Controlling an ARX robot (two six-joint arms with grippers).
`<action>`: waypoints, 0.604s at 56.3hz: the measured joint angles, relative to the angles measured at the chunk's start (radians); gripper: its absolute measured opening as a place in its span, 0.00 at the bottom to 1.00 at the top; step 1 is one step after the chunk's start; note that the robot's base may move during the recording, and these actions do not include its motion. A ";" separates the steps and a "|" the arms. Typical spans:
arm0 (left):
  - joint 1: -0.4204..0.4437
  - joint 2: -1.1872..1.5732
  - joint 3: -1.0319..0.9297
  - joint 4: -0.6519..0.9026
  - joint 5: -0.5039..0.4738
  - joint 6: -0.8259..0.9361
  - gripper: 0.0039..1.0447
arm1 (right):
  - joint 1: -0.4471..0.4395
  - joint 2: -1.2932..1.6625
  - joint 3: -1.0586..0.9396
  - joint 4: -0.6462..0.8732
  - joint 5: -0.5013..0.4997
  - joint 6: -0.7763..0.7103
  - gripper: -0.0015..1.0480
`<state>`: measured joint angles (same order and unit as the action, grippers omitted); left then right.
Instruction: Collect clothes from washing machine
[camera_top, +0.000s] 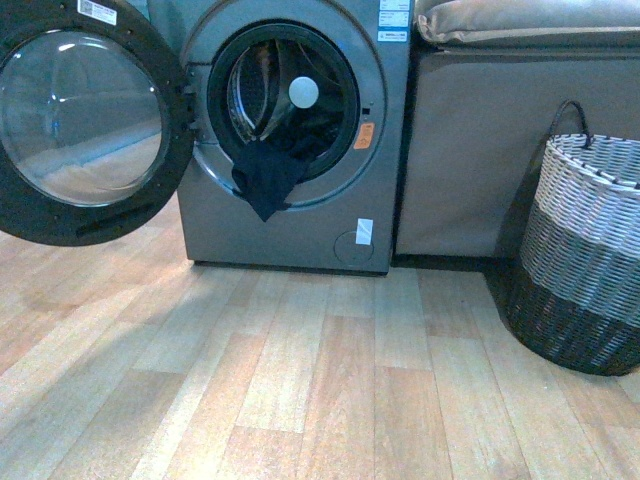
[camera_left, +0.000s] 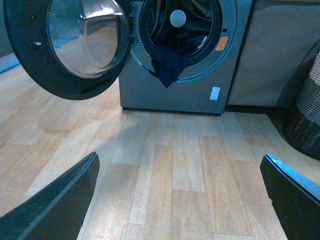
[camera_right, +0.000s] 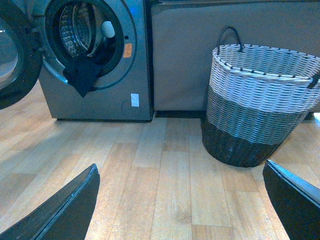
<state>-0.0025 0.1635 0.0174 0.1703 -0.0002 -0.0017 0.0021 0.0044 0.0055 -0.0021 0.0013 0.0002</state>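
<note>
I see the drum's inside (camera_top: 254, 88) above the low-lying navy clothes (camera_top: 267, 178), so the clothes will all come out together and leave the drum empty when I pull.
The grey washing machine (camera_top: 300, 225) stands ahead on the wooden floor, its glass door (camera_top: 85, 120) swung wide to the left. Dark navy clothes (camera_top: 265, 175) spill out of the round porthole and droop over its lower rim; the same clothes (camera_left: 170, 65) show in the left wrist view and the clothes (camera_right: 82, 75) in the right wrist view. My left gripper (camera_left: 182, 192) is open over bare floor, well short of the washing machine (camera_left: 175, 95). Open too, my right gripper (camera_right: 182, 192) hovers over the floor, with the washing machine (camera_right: 95, 102) far off. Neither arm shows in the front view.
A grey-and-white woven basket (camera_top: 585, 250) with a black handle stands on the floor at the right, close to my right gripper's side as the basket (camera_right: 255, 105). The back of a tan sofa (camera_top: 480, 150) sits between machine and basket. Wooden floor (camera_top: 300, 380) stretches in front.
</note>
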 joint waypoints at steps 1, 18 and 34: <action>0.000 0.000 0.000 0.000 0.000 0.000 0.94 | 0.000 0.000 0.000 0.000 0.000 0.000 0.93; 0.000 0.000 0.000 0.000 0.000 0.000 0.94 | 0.000 0.000 0.000 0.000 0.000 0.000 0.93; 0.000 0.000 0.000 0.000 0.000 0.000 0.94 | 0.000 0.000 0.000 0.000 0.000 0.000 0.93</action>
<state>-0.0025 0.1635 0.0174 0.1703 0.0002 -0.0017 0.0021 0.0044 0.0055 -0.0021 0.0013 0.0002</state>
